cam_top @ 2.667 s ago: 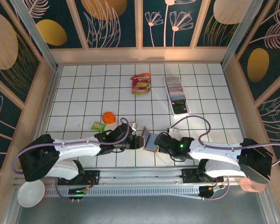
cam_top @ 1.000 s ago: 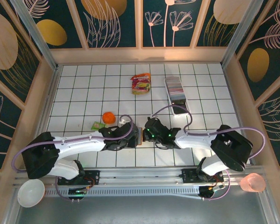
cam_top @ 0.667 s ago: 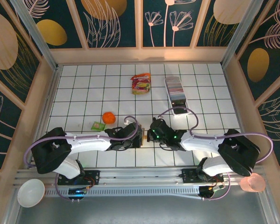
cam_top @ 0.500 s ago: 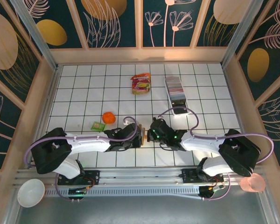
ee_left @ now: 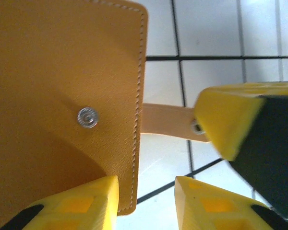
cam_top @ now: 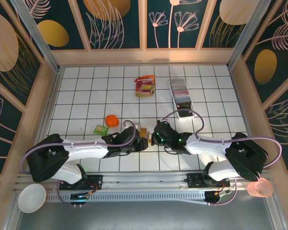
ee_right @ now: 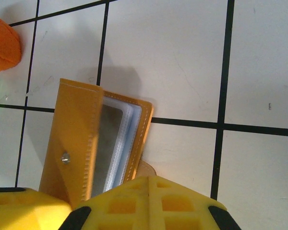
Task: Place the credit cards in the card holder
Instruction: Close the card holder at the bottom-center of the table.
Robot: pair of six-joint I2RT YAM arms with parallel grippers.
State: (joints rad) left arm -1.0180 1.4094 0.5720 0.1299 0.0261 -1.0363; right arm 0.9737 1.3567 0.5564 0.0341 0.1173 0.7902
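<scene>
The cover is up off the sleeves and its stitched edge (ee_left: 128, 194) is inside the robot's open left gripper, so next the gripper backs off and shuts, and the right gripper will then reach over to the cover (ee_left: 77, 148).
The orange-brown card holder (cam_top: 144, 132) lies part open on the tiles between both grippers. Its cover (ee_right: 79, 139) is lifted off clear grey-blue sleeves (ee_right: 120, 139). My right gripper (ee_right: 149, 179) is shut on the card holder's clasp tab (ee_right: 145, 167), whose end disappears under the yellow fingers. My left gripper (ee_left: 146, 184) is open; the cover's stitched edge (ee_left: 134, 143) stands just inside its left finger (ee_left: 72, 203). From above, the left gripper (cam_top: 142, 140) and right gripper (cam_top: 155, 137) nearly meet. The credit cards (cam_top: 181, 90) are stacked in a white tray at the back right.
The long white tray (cam_top: 186, 113) runs toward the right arm. A red-and-yellow snack packet (cam_top: 145, 86) lies at the back middle. An orange ball (cam_top: 111, 120) and a small green packet (cam_top: 101, 129) sit left of the grippers. A white bowl (cam_top: 31, 197) and a pink cup (cam_top: 259, 188) stand off the table's front.
The right arm moved further left at the card holder and then drew back a little. The left gripper shifted slightly, and less of the card holder now shows between the grippers.
</scene>
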